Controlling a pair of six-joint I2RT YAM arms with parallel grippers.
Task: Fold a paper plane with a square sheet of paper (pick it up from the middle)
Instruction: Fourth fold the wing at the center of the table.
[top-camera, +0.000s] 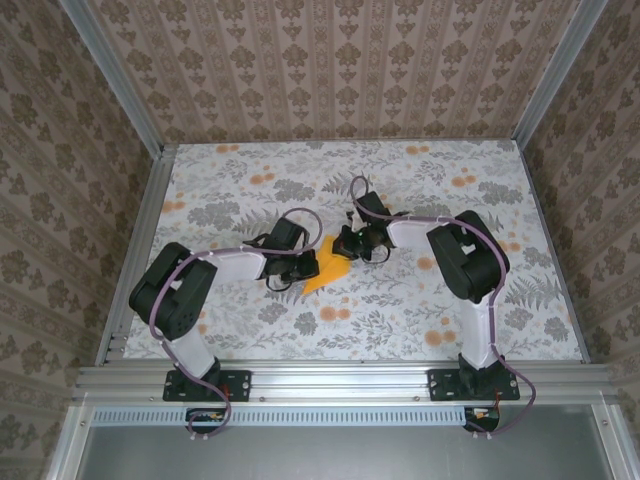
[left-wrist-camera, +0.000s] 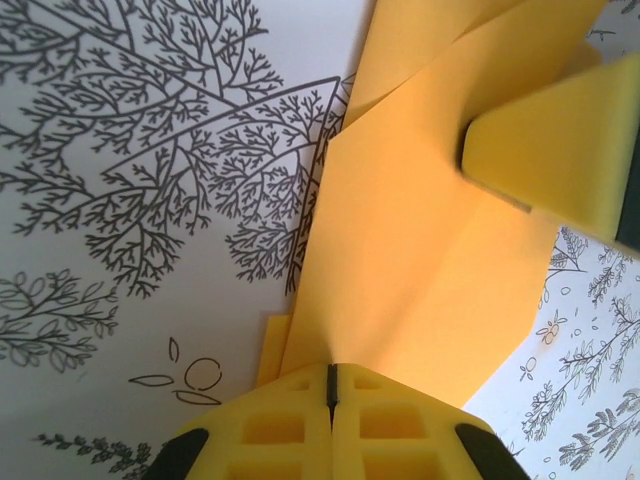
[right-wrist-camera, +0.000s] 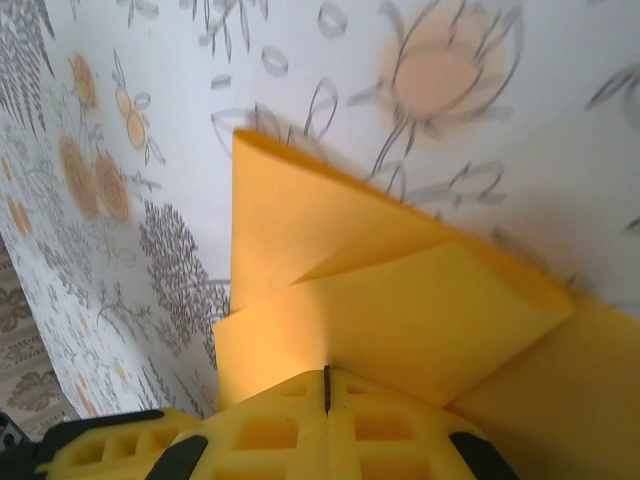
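Observation:
I should move my right gripper back toward the flap's loose end (right-wrist-camera: 545, 287), because it curls up, and smooth the flap flat (right-wrist-camera: 425, 320) before I press the fold.
The orange-yellow sheet of paper (top-camera: 330, 268) is partly folded into a pointed wedge and sits mid-table between the two grippers. In the left wrist view the paper (left-wrist-camera: 420, 250) runs up from my left gripper (left-wrist-camera: 331, 385), whose yellow jaws are pressed together on its edge. The right gripper's yellow finger (left-wrist-camera: 560, 150) shows at the upper right of that view, on the paper. In the right wrist view my right gripper (right-wrist-camera: 326, 385) is shut on folded layers of the paper (right-wrist-camera: 400, 290), with a creased flap rising ahead of it. From above, the left gripper (top-camera: 298, 262) and right gripper (top-camera: 350, 243) flank the paper.
The table is covered by a floral cloth (top-camera: 400, 310) with grey leaves and small orange blossoms. Patterned walls and aluminium frame rails (top-camera: 140, 250) enclose it on three sides. Both arm bases stand at the near edge.

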